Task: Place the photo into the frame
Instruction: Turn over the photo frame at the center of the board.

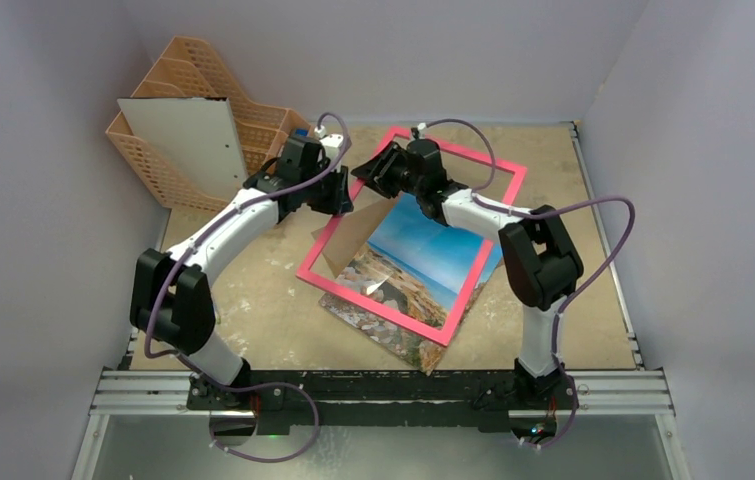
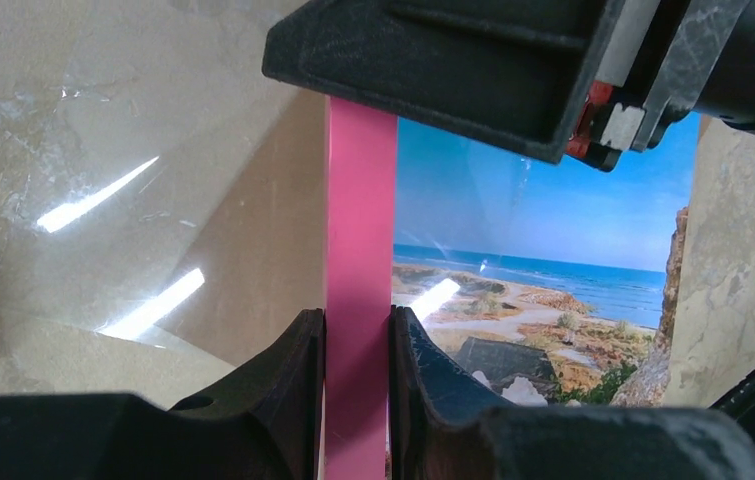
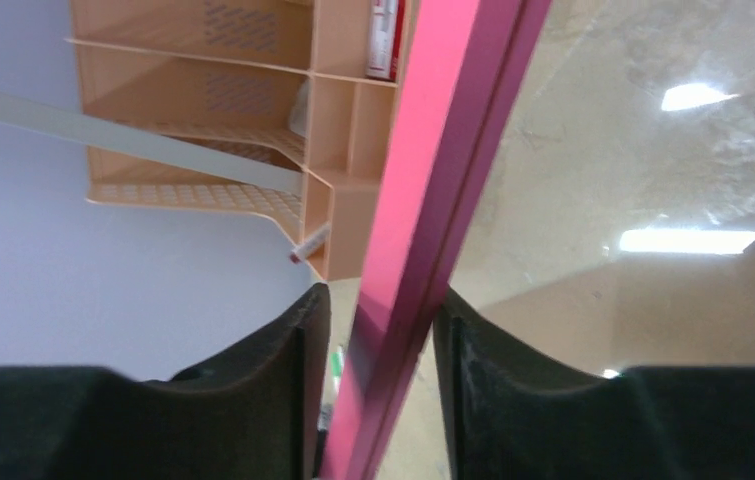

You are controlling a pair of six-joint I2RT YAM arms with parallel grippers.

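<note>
The frame's pink side (image 1: 371, 309) faces up over the photo, so the robot should lift the frame clear (image 1: 323, 240) and turn it onto its edge before the left gripper lets go.
The frame (image 1: 373, 297), a narrow pink border round a clear pane, is tilted up over the table. My left gripper (image 1: 338, 200) is shut on its left bar; in the left wrist view both pads (image 2: 308, 345) press the pink bar (image 2: 361, 220). My right gripper (image 1: 378, 172) is at the frame's left bar, just beyond my left gripper. In the right wrist view its jaws (image 3: 378, 310) straddle the slanted pink bar (image 3: 433, 170) with gaps showing, so it is open. The photo (image 1: 423, 255), blue sky over a rocky coast, lies under the pane (image 2: 543, 250), and its near end sticks out past the frame.
An orange desk organiser (image 1: 253, 120) stands at the back left with a white board (image 1: 188, 140) leaning on it; it also shows in the right wrist view (image 3: 253, 90). A brown backing board (image 1: 353, 238) lies under the frame's left part. Walls close in on the left, back and right.
</note>
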